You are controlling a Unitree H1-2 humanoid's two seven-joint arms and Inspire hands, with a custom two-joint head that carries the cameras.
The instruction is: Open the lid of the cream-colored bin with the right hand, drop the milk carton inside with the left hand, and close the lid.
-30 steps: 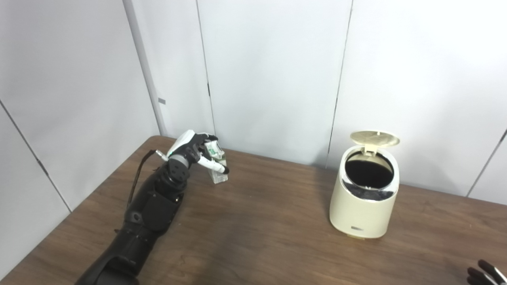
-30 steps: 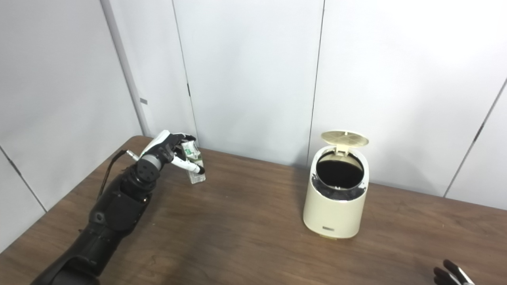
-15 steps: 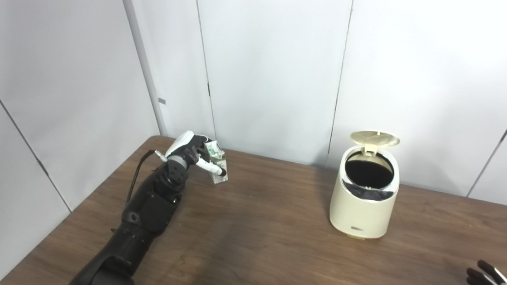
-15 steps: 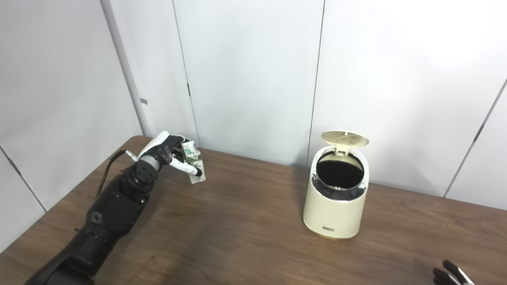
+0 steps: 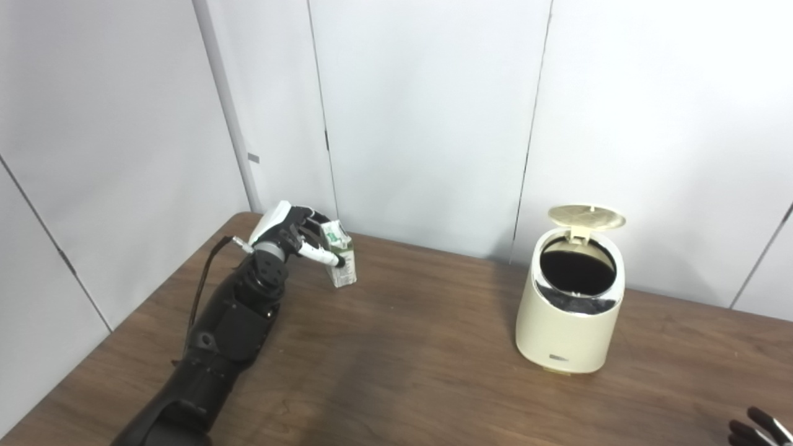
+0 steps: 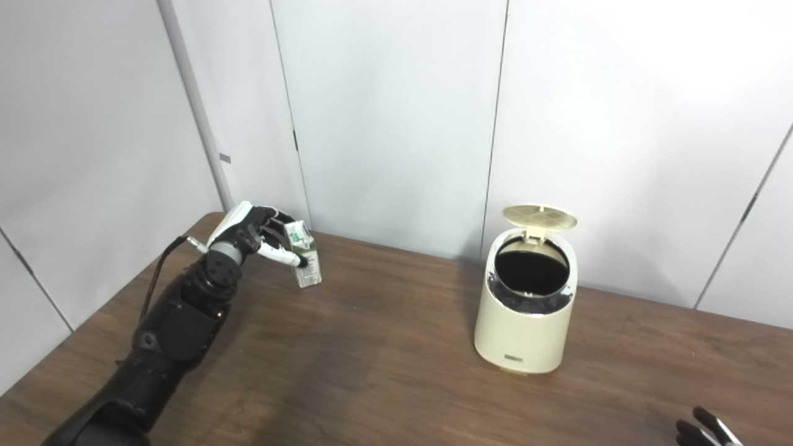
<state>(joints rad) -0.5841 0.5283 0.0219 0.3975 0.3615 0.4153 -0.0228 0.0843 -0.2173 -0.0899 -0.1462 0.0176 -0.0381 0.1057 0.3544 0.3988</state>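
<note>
Part of the milk carton (image 5: 339, 256) should still show inside the bin when the robot's gripper drops it in, because the carton stands nearly as tall as the bin's front (image 5: 568, 333).
A small green and white milk carton (image 5: 344, 270) stands upright on the brown table (image 5: 403, 365) at the far left. My left hand (image 5: 288, 232) is at the carton's left side, with the thumb lying across its front and the fingers curled behind its top, spread apart. The cream-colored bin (image 5: 567, 328) stands at the right; its round lid (image 5: 586, 217) is tipped up at the back and the dark inside shows. Only the dark fingertips of my right hand (image 5: 759, 427) show at the bottom right corner, well away from the bin.
White wall panels close off the back, right behind the carton and the bin. The table's left edge runs diagonally just beyond my left arm. A broad stretch of bare wood lies between the carton and the bin.
My left hand and forearm have shifted a little to the left, so the thumb covers less of the carton. The carton, the bin and its raised lid have stayed put.
</note>
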